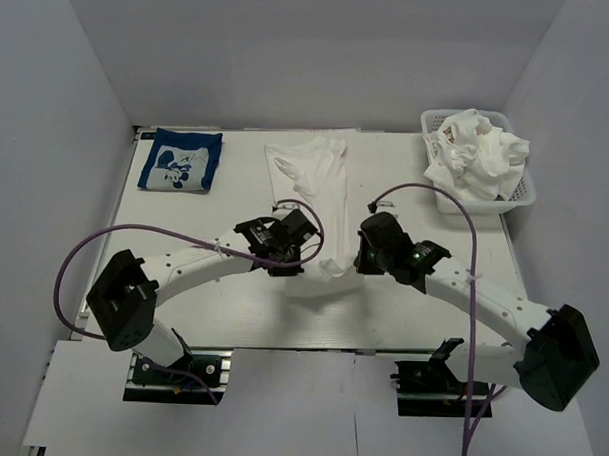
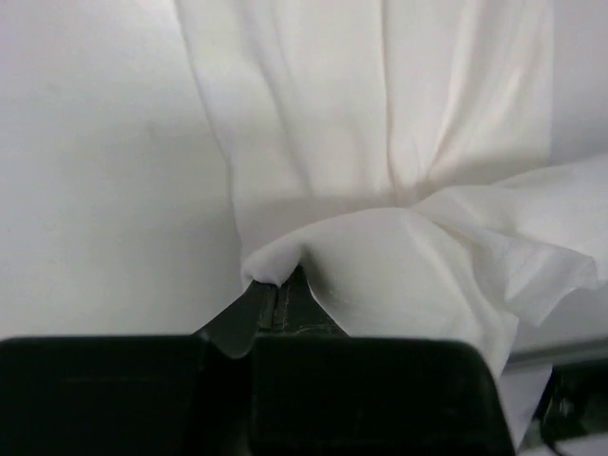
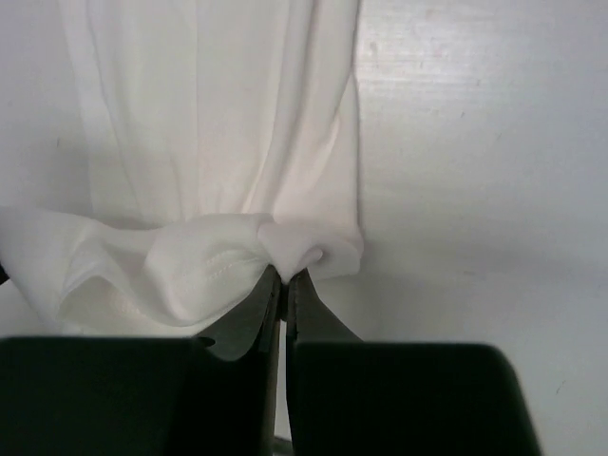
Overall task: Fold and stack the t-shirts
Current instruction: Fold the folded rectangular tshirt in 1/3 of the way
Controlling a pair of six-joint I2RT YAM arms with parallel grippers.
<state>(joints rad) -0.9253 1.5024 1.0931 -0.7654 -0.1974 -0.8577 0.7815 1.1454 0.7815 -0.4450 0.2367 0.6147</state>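
Note:
I go on bringing my left gripper's corner forward until it lies over the strip's middle (image 1: 330, 202), since both (image 1: 305, 270) the white t-shirt's near corners hang level across its strip.
A white t-shirt (image 1: 316, 183) lies as a long narrow strip down the middle of the table, its near end bunched and lifted. My left gripper (image 1: 306, 250) is shut on the shirt's near left corner (image 2: 275, 261). My right gripper (image 1: 351, 258) is shut on the near right corner (image 3: 294, 252). The two grippers sit close together, the cloth sagging between them. A folded navy t-shirt (image 1: 181, 161) with a white cartoon print lies flat at the far left of the table.
A white basket (image 1: 516, 195) with crumpled white cloth (image 1: 479, 149) stands at the far right. White walls enclose the table (image 1: 412, 312) on three sides. Purple cables arc over both arms.

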